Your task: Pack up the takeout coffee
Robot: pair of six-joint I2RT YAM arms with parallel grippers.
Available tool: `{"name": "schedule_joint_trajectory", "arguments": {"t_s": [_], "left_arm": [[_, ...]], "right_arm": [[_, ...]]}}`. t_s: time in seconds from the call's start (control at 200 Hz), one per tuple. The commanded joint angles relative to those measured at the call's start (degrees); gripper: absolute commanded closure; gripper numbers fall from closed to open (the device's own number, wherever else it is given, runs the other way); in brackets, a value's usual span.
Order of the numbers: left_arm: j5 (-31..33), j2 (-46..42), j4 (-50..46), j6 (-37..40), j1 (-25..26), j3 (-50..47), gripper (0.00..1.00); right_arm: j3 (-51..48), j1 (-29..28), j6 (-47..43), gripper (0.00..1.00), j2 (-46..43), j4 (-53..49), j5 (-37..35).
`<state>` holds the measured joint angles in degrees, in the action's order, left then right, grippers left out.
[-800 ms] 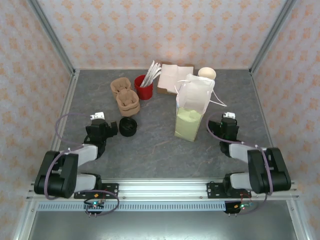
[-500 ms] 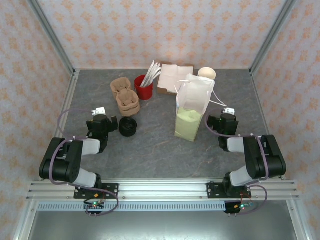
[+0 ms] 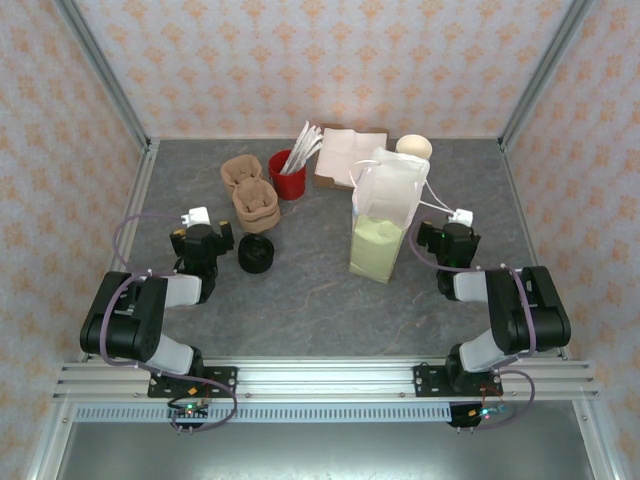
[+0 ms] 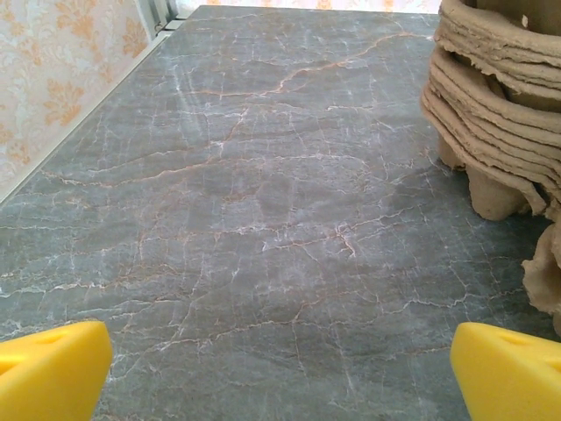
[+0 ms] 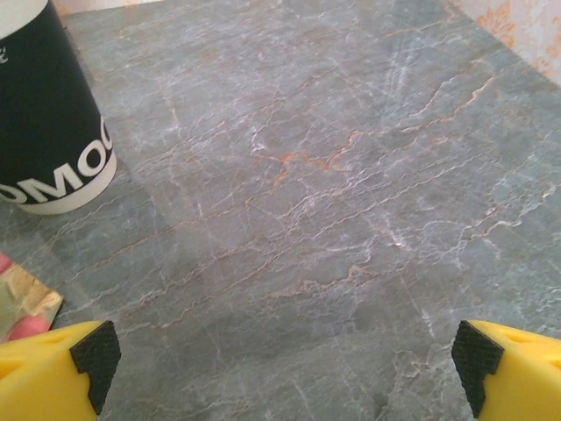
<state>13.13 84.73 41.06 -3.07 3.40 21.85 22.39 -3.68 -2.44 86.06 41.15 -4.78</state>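
Note:
My right gripper has its fingers open and clear table [image 3: 460,167] beside the cup stack. It should keep going up to the top cup's rim [image 3: 429,150] and close there.
The takeout coffee is out of view. A white paper bag [image 3: 387,195] with handles stands right of centre, its lower part yellow-green. My left gripper [image 3: 202,238] hovers low just left of a squat pile of black lids [image 3: 255,253]. Its yellow fingertips [image 4: 53,368] are spread wide over bare table, so my left gripper [image 4: 280,373] is open and holds nothing. My right gripper [image 3: 447,236] sits just right of the bag. It is open too [image 5: 285,373], with nothing between the fingertips [image 5: 57,364].
A stack of dark cream-lined cups [image 3: 414,147] [image 5: 48,123] stands at the back right. Brown pulp cup carriers [image 3: 250,195] [image 4: 495,105] are stacked behind the lids. A red cup of stirrers [image 3: 287,177] and a box of napkins [image 3: 345,155] stand at the back.
Both arms have unfolded and their grippers have slid a little toward the back of the table. Both stay open.

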Motion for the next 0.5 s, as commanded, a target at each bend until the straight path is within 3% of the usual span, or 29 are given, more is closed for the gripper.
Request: {"name": "schedule_joint_trajectory", "arguments": {"t_s": [0.0, 0.11, 0.215, 0.305, 0.49], "left_arm": [[4.3, -3.3, 1.2, 0.7, 0.8, 0.7, 0.00], [8.1, -5.8, -5.1, -0.9, 0.8, 2.8, 0.00], [5.7, -4.8, -0.4, 0.2, 0.8, 1.0, 0.00], [5.4, -6.0, -3.3, 0.4, 1.0, 1.8, 0.00], [6.0, -17.6, -15.2, -0.7, 1.3, 4.0, 0.00]], "right_arm": [[1.6, 0.6, 0.8, 0.01, -3.0, 0.1, -4.0], [1.4, 0.6, 1.0, 0.01, -3.1, 0.3, -4.3], [1.1, 0.6, 0.5, 0.01, 0.6, 3.8, -3.1], [1.3, 0.6, 0.1, 0.01, -0.1, 3.4, -2.6], [6.4, 0.6, 1.1, 0.01, -10.2, -13.3, -5.0]]}}
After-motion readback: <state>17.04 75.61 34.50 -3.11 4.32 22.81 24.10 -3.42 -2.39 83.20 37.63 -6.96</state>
